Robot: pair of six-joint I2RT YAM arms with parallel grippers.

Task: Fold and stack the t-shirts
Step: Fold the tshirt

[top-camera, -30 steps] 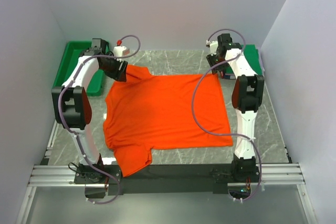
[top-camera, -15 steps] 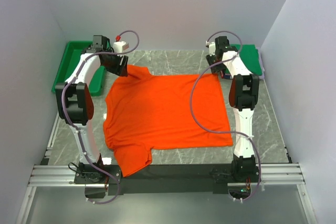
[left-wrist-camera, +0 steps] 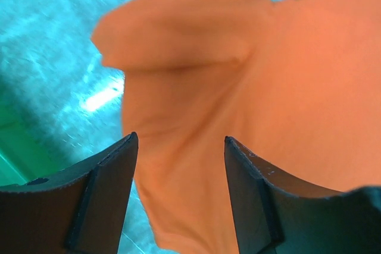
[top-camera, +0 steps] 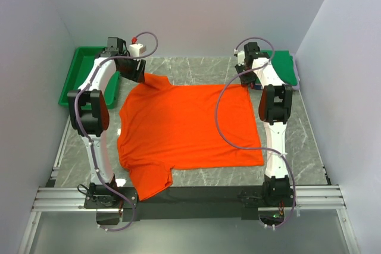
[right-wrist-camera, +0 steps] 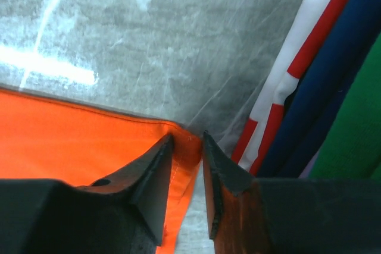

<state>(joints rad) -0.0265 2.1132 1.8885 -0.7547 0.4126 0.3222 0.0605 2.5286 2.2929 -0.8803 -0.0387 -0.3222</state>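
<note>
My gripper is about to fold the t-shirt's far edge inward. The far sleeve (top-camera: 157, 80) lies limp with a soft crease (left-wrist-camera: 184, 67), so the sleeve will flop over onto the t-shirt.
A bright orange-red t-shirt (top-camera: 190, 126) lies spread flat on the marble table, collar end toward the left. My left gripper (top-camera: 138, 75) hangs open over its far-left sleeve (left-wrist-camera: 178, 46); the cloth shows in the wide gap of the left gripper (left-wrist-camera: 180, 141), and neither finger touches it. My right gripper (top-camera: 245, 81) is down at the shirt's far-right corner. In the right wrist view that hemmed corner (right-wrist-camera: 191, 147) lies inside the narrow gap of the right gripper (right-wrist-camera: 188, 135), with the fingers still apart. A folded stack (top-camera: 284, 66) sits just right of it: white-and-red (right-wrist-camera: 286, 87), blue (right-wrist-camera: 333, 69), green (right-wrist-camera: 357, 135).
A rigid green tray (top-camera: 83, 75) stands at the far left, behind the left arm. The folded stack lies close beside the right fingers. Grey walls enclose the table on three sides. Purple cables loop off both arms above the shirt.
The right jaws have narrowed around the shirt's far-right corner and the arm has edged slightly back. The left arm has shifted a little toward the far-left sleeve, jaws unchanged.
</note>
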